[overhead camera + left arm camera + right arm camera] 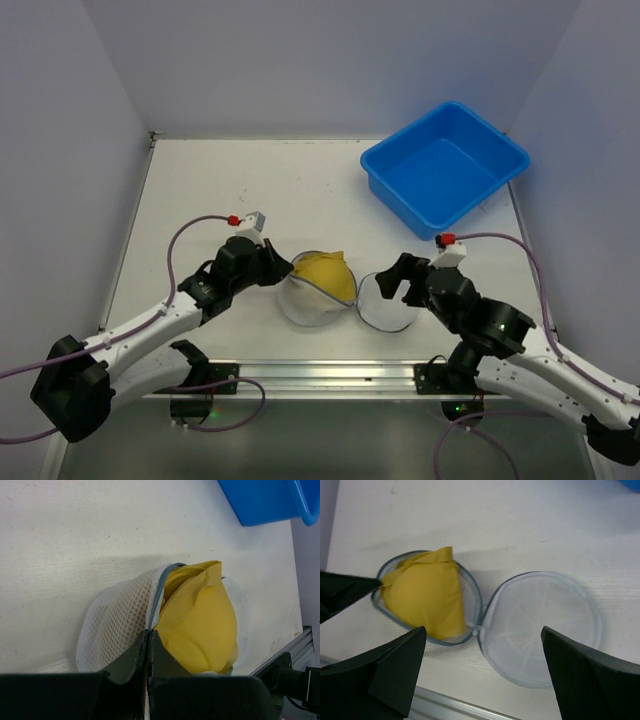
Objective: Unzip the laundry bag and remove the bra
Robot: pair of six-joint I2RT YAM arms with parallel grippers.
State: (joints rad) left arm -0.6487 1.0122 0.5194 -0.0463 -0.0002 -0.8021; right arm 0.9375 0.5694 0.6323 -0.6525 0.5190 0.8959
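I should expect more cloth hidden under the yellow bra (326, 275) when I lift it out, because the bra bulges high above the zipper rim (322, 291).
The laundry bag (298, 303) lies unzipped near the front edge, its two round mesh halves spread flat like a clamshell. The left half (117, 625) holds the yellow bra (326, 272), which bulges above the bluish zipper rim. My left gripper (285, 268) is shut on that half's rim at its left side; the mesh edge runs down between its jaws (149, 636). The right half (542, 625) lies empty. My right gripper (398, 285) hangs open just above it, its fingers spread wide around the hinge (484, 630), holding nothing. The bra (427, 600) also shows in the right wrist view.
A blue plastic tub (445, 165) stands at the back right of the white table (250, 190). A metal rail (320, 375) runs along the front edge, close under the bag. Grey walls close in the left, right and far sides.
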